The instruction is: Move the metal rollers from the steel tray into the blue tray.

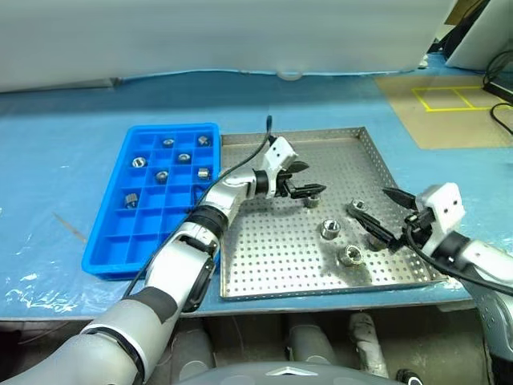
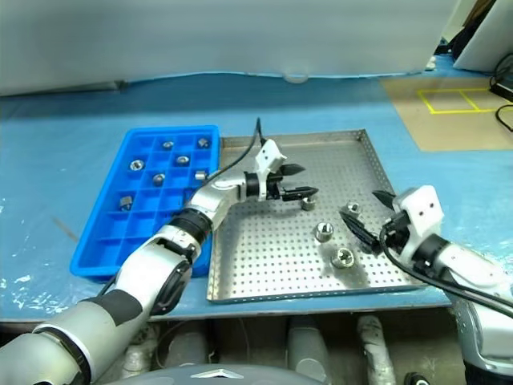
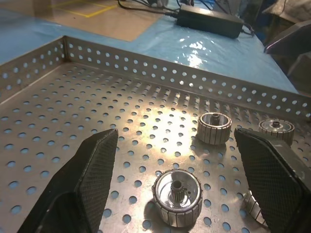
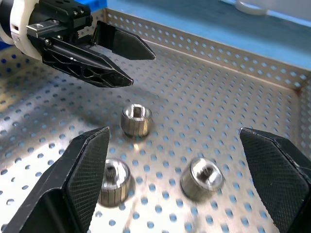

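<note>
The roller stands upright [image 1: 312,202] between my left gripper's open fingers, away from the other rollers. My left gripper should keep moving in until it closes on the roller's side [image 3: 178,216].
The steel tray [image 1: 264,241] lies in the middle with several metal rollers on its perforated floor, among them one [image 1: 329,229] near the centre and one [image 1: 349,256] toward the front. To its left the blue tray [image 1: 172,127] holds several rollers [image 1: 162,176] in separate compartments. My left gripper [image 1: 311,179] is open, reaching sideways low over the steel tray, with a roller [image 3: 177,196] lying loose between its fingers [image 3: 92,179]. At the tray's right side my right gripper [image 1: 370,203] is open, facing three rollers [image 4: 136,120] and holding nothing.
Blue sheeting [image 1: 64,128] covers the table around both trays. A brown board with yellow tape lines [image 1: 449,100] lies at the far right. A black power brick and cables [image 3: 209,19] rest beyond the steel tray's rim.
</note>
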### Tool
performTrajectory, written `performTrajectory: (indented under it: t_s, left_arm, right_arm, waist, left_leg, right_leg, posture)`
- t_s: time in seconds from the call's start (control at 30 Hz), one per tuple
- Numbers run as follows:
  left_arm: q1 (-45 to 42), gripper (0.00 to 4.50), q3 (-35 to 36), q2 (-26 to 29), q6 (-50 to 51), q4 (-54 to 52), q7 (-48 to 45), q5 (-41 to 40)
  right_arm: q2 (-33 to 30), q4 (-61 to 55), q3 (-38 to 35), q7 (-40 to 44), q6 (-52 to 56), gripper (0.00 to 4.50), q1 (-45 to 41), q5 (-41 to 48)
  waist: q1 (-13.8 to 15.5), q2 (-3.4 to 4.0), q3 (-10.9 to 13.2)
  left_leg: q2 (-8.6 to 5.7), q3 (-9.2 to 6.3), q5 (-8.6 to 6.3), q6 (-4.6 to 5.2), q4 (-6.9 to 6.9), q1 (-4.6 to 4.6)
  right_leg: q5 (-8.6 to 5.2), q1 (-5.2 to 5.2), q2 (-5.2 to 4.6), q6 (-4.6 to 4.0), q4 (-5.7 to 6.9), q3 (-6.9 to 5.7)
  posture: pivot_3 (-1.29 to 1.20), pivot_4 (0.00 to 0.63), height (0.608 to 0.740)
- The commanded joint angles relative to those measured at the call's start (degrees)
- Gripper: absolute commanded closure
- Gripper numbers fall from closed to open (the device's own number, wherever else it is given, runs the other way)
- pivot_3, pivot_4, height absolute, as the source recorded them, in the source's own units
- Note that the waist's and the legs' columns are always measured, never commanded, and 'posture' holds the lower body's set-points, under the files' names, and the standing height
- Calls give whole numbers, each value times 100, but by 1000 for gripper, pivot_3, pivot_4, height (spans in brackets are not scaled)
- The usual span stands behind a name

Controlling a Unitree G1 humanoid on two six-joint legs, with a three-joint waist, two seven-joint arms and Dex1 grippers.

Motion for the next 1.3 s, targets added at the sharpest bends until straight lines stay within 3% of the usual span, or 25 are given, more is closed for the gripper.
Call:
performTrajectory:
  t_s: [0.03, 0.23, 0.47, 0.57, 0.73, 1.03, 1.3]
  left_arm:
    - [-196, 472, -4, -139, -305, 345, 204, 252]
    - [-250, 472, 21, -230, -426, 681, 561, 570]
    - [-54, 472, -74, -262, -446, 780, 209, 820]
    - [-40, 1039, 38, -291, -408, 740, 168, 762]
    - [-94, 2758, 165, -205, -368, 639, 404, 759]
    - [171, 2809, 776, 163, -55, -241, 789, 293]
    - [1285, 2809, 1174, 595, 1033, -2855, 1509, -230]
  right_arm:
    - [87, -545, -378, -270, 16, 0, 217, 174]
    - [193, -780, -445, -527, -32, 0, 539, 191]
    - [221, -802, -533, -714, -161, 0, 548, 239]
    - [207, -767, -532, -773, -189, 0, 486, 252]
    - [141, -550, -244, -693, -245, 0, 221, 201]
    - [-112, 608, 629, -230, -532, 0, -1176, 48]
    - [100, 2286, 1877, 675, -1060, 0, -2936, -195]
  waist:
    - [-98, 0, 0]
    - [-253, 0, 0]
    - [-434, 0, 0]
    - [-492, 0, 0]
    - [-580, 0, 0]
    - [-521, 0, 0]
    - [-66, 0, 1]
  left_leg:
    - [-2, 1, -5, 8, 3, -5]
    - [-6, 6, -14, 18, 6, -14]
    - [-8, 5, -23, 21, 7, -17]
    - [-8, 5, -24, 21, 7, -17]
    - [-8, 5, -26, 24, 9, -17]
    - [-7, 3, -26, 25, 19, -16]
    - [1, 3, -11, 43, 14, -4]
  right_leg:
    - [1, 1, -3, 1, -6, 0]
    - [-10, 2, -9, 20, -21, -2]
    - [-20, 7, -11, 38, -36, -3]
    - [-21, 6, -11, 38, -37, -3]
    - [-6, 8, -11, 14, -38, -4]
    - [6, 13, -12, -5, -27, -6]
    - [7, 8, -9, -10, -2, -9]
  posture:
    - [-641, 150, 740]
    - [-674, 150, 740]
    - [-689, 150, 740]
    - [-680, 150, 740]
    - [-629, 150, 740]
    - [-400, 150, 740]
    - [-106, 150, 740]
